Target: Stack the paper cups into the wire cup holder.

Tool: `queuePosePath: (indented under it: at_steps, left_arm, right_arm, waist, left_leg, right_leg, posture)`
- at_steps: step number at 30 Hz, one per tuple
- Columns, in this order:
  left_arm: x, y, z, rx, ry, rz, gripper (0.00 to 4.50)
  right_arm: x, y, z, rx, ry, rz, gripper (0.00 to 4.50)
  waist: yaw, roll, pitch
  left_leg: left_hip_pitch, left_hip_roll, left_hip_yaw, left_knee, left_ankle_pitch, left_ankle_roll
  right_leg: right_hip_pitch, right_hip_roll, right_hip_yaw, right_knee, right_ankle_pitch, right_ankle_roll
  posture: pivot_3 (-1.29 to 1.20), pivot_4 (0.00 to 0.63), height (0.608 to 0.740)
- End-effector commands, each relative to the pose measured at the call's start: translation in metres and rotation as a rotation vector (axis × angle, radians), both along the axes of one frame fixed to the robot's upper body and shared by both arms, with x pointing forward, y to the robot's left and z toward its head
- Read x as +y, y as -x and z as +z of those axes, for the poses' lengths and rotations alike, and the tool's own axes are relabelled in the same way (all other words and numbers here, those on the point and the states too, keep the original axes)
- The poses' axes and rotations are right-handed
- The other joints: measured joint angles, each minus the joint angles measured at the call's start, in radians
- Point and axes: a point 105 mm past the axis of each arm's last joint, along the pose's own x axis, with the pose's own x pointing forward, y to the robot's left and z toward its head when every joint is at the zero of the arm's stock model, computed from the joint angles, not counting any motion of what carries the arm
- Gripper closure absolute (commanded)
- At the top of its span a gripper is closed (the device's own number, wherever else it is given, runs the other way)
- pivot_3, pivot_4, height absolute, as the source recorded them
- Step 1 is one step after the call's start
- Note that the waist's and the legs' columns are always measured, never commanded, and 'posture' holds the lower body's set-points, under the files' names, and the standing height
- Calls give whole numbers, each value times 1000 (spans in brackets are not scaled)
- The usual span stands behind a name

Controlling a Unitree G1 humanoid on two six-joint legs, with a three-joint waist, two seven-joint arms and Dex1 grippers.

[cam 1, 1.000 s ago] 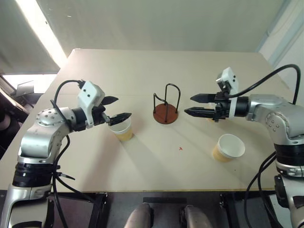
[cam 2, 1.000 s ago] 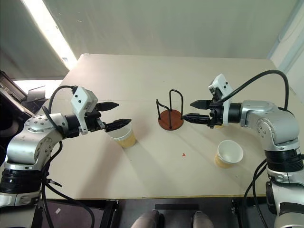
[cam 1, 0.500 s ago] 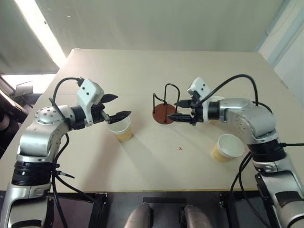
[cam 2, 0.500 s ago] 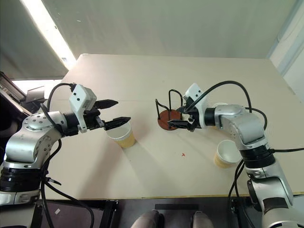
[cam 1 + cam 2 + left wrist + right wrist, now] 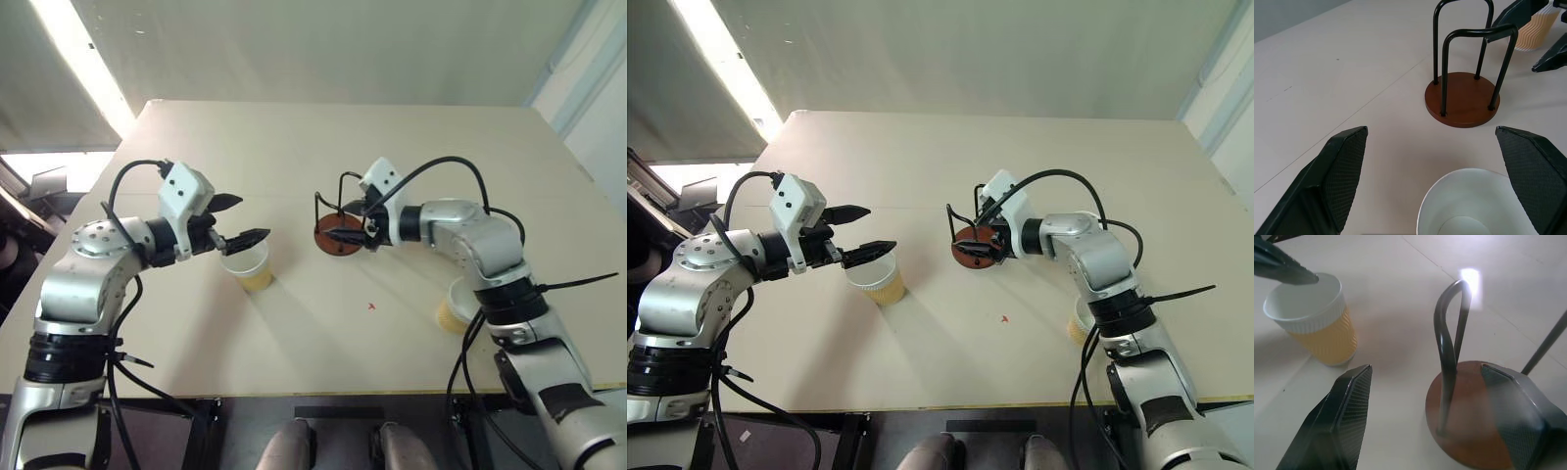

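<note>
The tan paper cup (image 5: 250, 264) gets narrower toward its base (image 5: 258, 283). It will sink between the wire loops and stand upright when I lower it.
One tan paper cup (image 5: 253, 269) stands upright left of the wire cup holder (image 5: 335, 239), a brown disc with black wire loops. My left gripper (image 5: 255, 217) hovers open just over this cup's rim; the cup's white inside (image 5: 1469, 208) shows below its fingers. My right gripper (image 5: 338, 220) is open at the holder, with one wire loop (image 5: 1447, 352) between its fingers and one finger over the disc. A second paper cup (image 5: 449, 313) sits at the right, partly behind my right arm. A third paper cup (image 5: 1533, 32) stands to the right of the holder, hidden under the right arm.
Everything rests on a plain beige table (image 5: 372, 147). A small red mark (image 5: 371, 306) lies on it in front of the holder. The table's near edge runs well in front of the cups.
My right arm has swung left from the table's right side until its open gripper reached the holder. The left arm and the cups have stayed put.
</note>
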Motion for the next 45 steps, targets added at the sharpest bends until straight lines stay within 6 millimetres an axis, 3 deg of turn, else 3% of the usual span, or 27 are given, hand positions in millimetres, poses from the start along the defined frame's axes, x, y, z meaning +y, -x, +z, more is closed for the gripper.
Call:
queuePosePath:
  at_steps: [1, 5, 13, 14, 20, 26, 33, 40, 45]
  left_arm:
    - [4, 3, 13, -54, -9, 11, 0]
    - [4, 2, 12, -56, -10, 14, 0]
    - [3, 2, 11, -51, -11, 9, 0]
    - [3, 2, 11, -50, -10, 6, 0]
    - [-16, 22, 10, 12, -35, -138, 0]
    - [-40, 59, 20, 105, -74, -401, 0]
    - [-51, 72, 23, 166, -122, -551, 0]
    - [-55, 70, 20, 174, -160, -590, 0]
    - [-55, 68, 20, 164, -164, -575, 0]
  right_arm:
    - [7, -2, 20, -70, -30, 4, 867]
    - [14, -3, 19, -80, -36, 1, 1400]
    - [8, -2, 17, -96, -5, 0, 4325]
    - [7, -2, 17, -100, -1, 2, 4462]
    - [-9, 19, 24, -142, 82, 105, 4462]
    - [-20, 64, 24, -118, 169, 284, 4462]
    - [-22, 92, 19, -47, 176, 371, 4462]
    - [-34, 110, -14, 30, 192, 393, 4462]
    - [-44, 105, -34, 29, 255, 353, 4462]
  waist:
    - [0, 0, 0]
    - [0, 0, 0]
    - [0, 0, 0]
    - [0, 0, 0]
    - [2, 0, 0]
    - [0, 0, 0]
    - [-3, -1, 0]
    - [-4, -1, 0]
    - [-5, -2, -1]
  left_leg:
    - [0, 0, 0, 0, 0, 0]
    - [0, 0, 0, 0, 0, 0]
    - [-1, 0, 0, 0, 0, 0]
    - [-1, 0, 0, 0, 0, 0]
    - [-3, 0, 0, 0, 0, 0]
    - [-6, 0, -1, 0, 0, -1]
    - [-1, 1, 0, 0, 1, -1]
    - [0, 1, 0, 0, 1, -1]
    - [3, 1, 0, 0, 1, -1]
  right_leg:
    - [0, 0, 0, 0, 0, 0]
    - [0, 0, 0, 0, 0, 0]
    - [-1, 0, 0, 0, 0, 0]
    - [-1, 0, 0, 0, 0, 0]
    - [-1, 0, -1, 0, 0, 0]
    - [-2, 0, -2, 0, 0, 0]
    - [0, 0, 0, 0, 0, 0]
    - [1, 0, 0, -1, 0, 0]
    - [4, 0, 0, -1, 0, 0]
  posture:
    - [0, 150, 740]
    - [0, 150, 740]
    - [0, 150, 740]
    - [0, 150, 740]
    - [0, 150, 740]
    - [0, 150, 740]
    - [0, 150, 740]
    - [0, 150, 740]
    - [0, 150, 740]
